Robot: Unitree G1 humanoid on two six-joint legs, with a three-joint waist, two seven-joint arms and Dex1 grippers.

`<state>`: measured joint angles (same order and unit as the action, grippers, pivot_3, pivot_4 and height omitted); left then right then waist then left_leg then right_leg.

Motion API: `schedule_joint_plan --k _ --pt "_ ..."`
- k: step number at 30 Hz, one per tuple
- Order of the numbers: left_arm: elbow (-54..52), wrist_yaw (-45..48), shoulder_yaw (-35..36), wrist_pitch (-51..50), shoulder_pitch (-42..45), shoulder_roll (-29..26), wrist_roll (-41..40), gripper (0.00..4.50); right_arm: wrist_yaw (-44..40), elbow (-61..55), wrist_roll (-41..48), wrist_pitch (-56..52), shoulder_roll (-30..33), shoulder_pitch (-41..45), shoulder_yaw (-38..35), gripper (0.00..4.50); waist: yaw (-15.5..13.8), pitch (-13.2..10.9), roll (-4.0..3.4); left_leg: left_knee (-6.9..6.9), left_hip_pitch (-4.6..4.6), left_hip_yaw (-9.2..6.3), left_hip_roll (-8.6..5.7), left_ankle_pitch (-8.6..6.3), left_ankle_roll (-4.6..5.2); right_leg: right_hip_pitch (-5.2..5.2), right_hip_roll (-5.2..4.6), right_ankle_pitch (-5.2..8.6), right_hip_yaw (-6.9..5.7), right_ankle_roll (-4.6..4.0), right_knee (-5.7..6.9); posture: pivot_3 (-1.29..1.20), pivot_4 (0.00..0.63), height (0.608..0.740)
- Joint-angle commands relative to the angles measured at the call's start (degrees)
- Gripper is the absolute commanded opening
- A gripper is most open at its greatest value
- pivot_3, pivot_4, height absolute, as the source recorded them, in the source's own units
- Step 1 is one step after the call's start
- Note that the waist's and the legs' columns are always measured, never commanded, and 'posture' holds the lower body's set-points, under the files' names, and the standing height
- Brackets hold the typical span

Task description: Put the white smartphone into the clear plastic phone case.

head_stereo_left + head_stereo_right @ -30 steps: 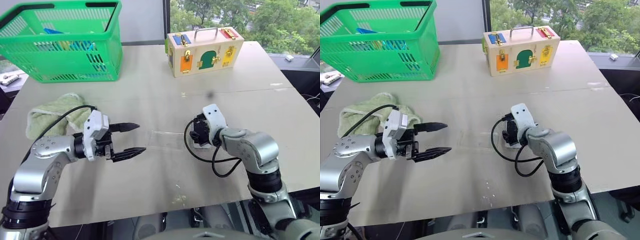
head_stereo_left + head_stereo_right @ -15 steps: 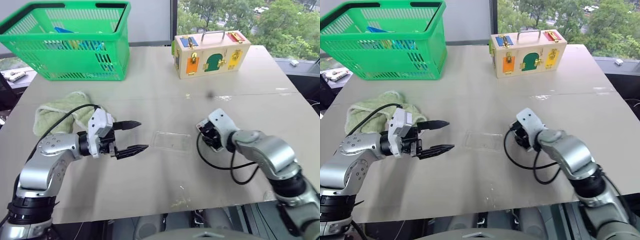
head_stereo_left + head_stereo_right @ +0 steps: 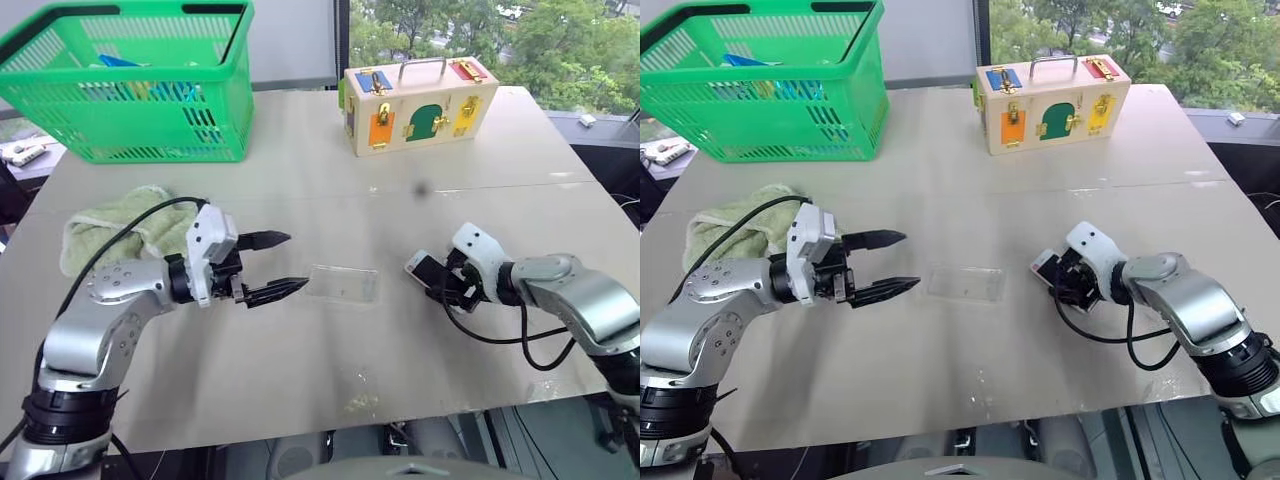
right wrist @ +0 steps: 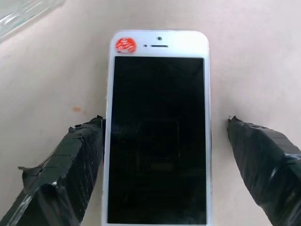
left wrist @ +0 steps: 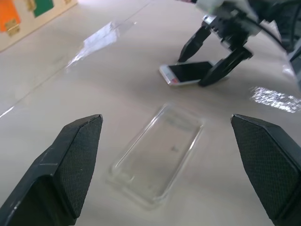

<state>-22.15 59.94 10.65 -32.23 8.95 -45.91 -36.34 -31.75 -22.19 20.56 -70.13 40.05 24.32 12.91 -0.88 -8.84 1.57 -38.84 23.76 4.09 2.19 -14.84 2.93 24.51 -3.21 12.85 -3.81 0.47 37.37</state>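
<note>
My left gripper's finger is hovering above the table, just short of the empty case [image 3: 318, 283]. I should move that finger back before my right gripper puts the white smartphone [image 3: 421, 267] there.
The white smartphone [image 4: 158, 127] lies flat on the table, black screen up, with a red sticker at its top corner. My right gripper [image 3: 445, 285] is open and straddles the phone's lower half, one finger on each long side. The phone's upper end [image 3: 420, 266] sticks out towards the clear plastic phone case [image 3: 343, 284]. That case lies empty, open side up, at the table's middle. My left gripper [image 3: 284, 264] hovers open just left of the case, pointing at it. In the left wrist view the case [image 5: 160, 153] lies between my fingers, with the phone [image 5: 186, 73] beyond.
A green towel [image 3: 125, 220] lies behind my left arm. At the back left stands a green basket [image 3: 140, 85], and a wooden latch box [image 3: 420, 105] stands at the back centre. The table's front edge is close below both arms.
My right arm has swung out to the right and its wrist has turned, so the phone's top end now shows. The left gripper has edged slightly towards the case.
</note>
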Motion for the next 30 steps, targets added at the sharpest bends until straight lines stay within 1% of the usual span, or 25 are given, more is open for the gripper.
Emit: schedule_joint_plan --k 1,3,4,6,8,9,11,14,16,17,18,20,22,27,30 --pt "-4.00 -0.68 2.24 -2.89 0.21 -1.83 -3.58 4.50 4.37 -1.50 1.37 -11.78 -5.30 -3.11 -2.37 4.48 -0.10 0.01 0.01 0.00 -0.01 -0.02 0.00 0.01 -0.02 0.00 0.00 0.00 -0.01 -0.01 0.04 0.00 0.150 0.740" --pt "-4.58 -0.05 2.41 -4.49 0.49 -3.12 -5.10 4.50 6.04 -2.48 1.12 -13.67 -7.69 -3.98 -2.90 4.48 -0.10 0.01 0.00 0.00 -0.01 -0.05 0.00 0.03 -0.05 0.02 0.00 0.01 -0.03 -0.01 0.10 0.00 0.150 0.740" --pt "-4.61 0.60 2.21 -4.85 0.92 -3.86 -5.49 4.50 6.93 -2.54 0.65 -13.77 -8.48 -4.45 -2.71 4.08 -0.08 0.00 0.00 0.00 -0.01 -0.06 0.00 0.03 -0.06 0.03 0.01 0.01 -0.04 -0.02 0.11 0.00 0.150 0.740" --pt "-4.22 2.48 1.07 -4.47 2.02 -5.17 -5.42 4.50 7.34 -2.86 0.05 -12.89 -7.68 -5.41 -0.96 3.88 -0.08 0.01 0.00 0.01 -0.01 -0.05 0.00 0.02 -0.06 0.03 0.03 0.02 -0.04 -0.02 0.10 0.00 0.150 0.740" --pt "-3.34 3.62 0.24 -4.49 3.20 -5.70 -5.64 4.50 7.10 -3.29 -0.20 -11.83 -6.59 -5.99 0.05 2.98 -0.15 0.02 0.01 0.05 0.03 -0.06 -0.01 0.02 -0.07 0.04 0.09 0.02 -0.07 -0.03 0.04 0.00 0.150 0.740" --pt "-2.87 3.95 0.03 -4.82 3.77 -5.81 -5.95 4.50 6.93 -3.50 -0.25 -11.38 -6.23 -6.19 0.23 2.89 -0.13 0.02 0.01 0.12 0.02 -0.05 -0.04 0.02 -0.07 0.03 0.11 0.02 -0.07 -0.02 0.00 0.00 0.150 0.740" --pt "-1.67 4.23 -0.69 -4.92 5.29 -5.65 -5.64 4.50 6.34 -4.15 -0.11 -9.75 -5.65 -6.61 -0.31 2.89 -0.14 0.02 0.01 0.17 0.01 -0.03 -0.05 0.02 -0.07 0.02 0.11 0.02 -0.05 -0.01 -0.06 0.00 0.150 0.740" --pt "-0.09 2.84 -0.13 -5.19 5.74 -4.62 -5.60 4.50 3.79 -5.36 -0.13 -1.92 -4.47 -6.96 -1.48 2.89 -0.03 0.02 0.01 0.22 0.02 -0.02 -0.07 0.02 -0.07 0.02 0.20 0.02 -0.04 0.00 -0.16 0.00 0.150 0.740" --pt "0.52 1.69 0.76 -5.74 5.11 -4.24 -5.90 4.50 1.55 -6.36 0.68 2.05 -4.28 -5.76 -2.20 2.89 0.16 -0.04 0.04 0.29 0.02 0.01 -0.07 0.02 -0.07 0.02 0.21 0.01 -0.02 0.01 -0.24 0.00 0.150 0.740" --pt "0.71 1.63 1.07 -5.58 4.50 -4.44 -5.58 4.50 0.40 -6.58 1.53 3.41 -4.89 -4.36 -2.61 2.89 0.28 -0.07 0.04 0.31 0.02 0.03 -0.06 0.02 -0.07 0.05 0.25 -0.11 0.00 0.22 -0.24 0.00 0.150 0.740" --pt "0.88 1.79 1.25 -5.14 3.70 -4.80 -4.87 4.50 -0.80 -6.55 1.96 4.18 -5.26 -2.05 -2.01 2.89 0.51 -0.12 0.02 0.32 0.03 0.04 -0.04 0.02 -0.07 0.06 0.27 -0.11 0.01 0.22 -0.25 0.00 0.150 0.740" --pt "1.18 1.35 1.67 -3.40 1.91 -4.99 -2.76 4.50 -3.20 -5.34 1.82 5.46 -6.14 3.94 1.19 2.89 1.69 -0.29 -0.11 0.34 0.02 0.09 0.01 0.03 -0.08 0.12 0.34 -0.12 0.08 0.22 -0.23 0.00 0.150 0.740" --pt "2.04 0.42 1.76 -2.14 1.00 -4.74 -1.09 4.50 -5.28 -2.67 1.02 6.36 -7.40 9.65 5.14 2.88 2.14 -0.49 -0.18 0.35 0.00 0.20 0.04 0.06 -0.13 0.29 0.35 -0.13 0.16 0.20 -0.04 0.00 0.150 0.740" --pt "8.31 2.52 2.87 3.76 -2.40 -4.54 2.22 4.50 -11.06 6.30 -2.05 10.40 -11.67 21.41 16.19 2.82 1.62 -0.60 -0.23 0.42 -0.02 0.03 0.06 0.18 -0.32 0.41 0.49 -0.07 0.14 0.09 0.31 0.00 0.150 0.740" --pt "12.31 4.40 4.01 8.54 -5.17 -4.10 3.99 4.50 -13.66 11.60 -5.14 13.16 -13.58 25.44 22.32 2.77 1.65 -0.60 -0.24 0.43 0.09 0.12 0.04 0.20 -0.34 0.54 0.42 -0.18 0.15 -0.13 0.32 0.00 0.150 0.740"
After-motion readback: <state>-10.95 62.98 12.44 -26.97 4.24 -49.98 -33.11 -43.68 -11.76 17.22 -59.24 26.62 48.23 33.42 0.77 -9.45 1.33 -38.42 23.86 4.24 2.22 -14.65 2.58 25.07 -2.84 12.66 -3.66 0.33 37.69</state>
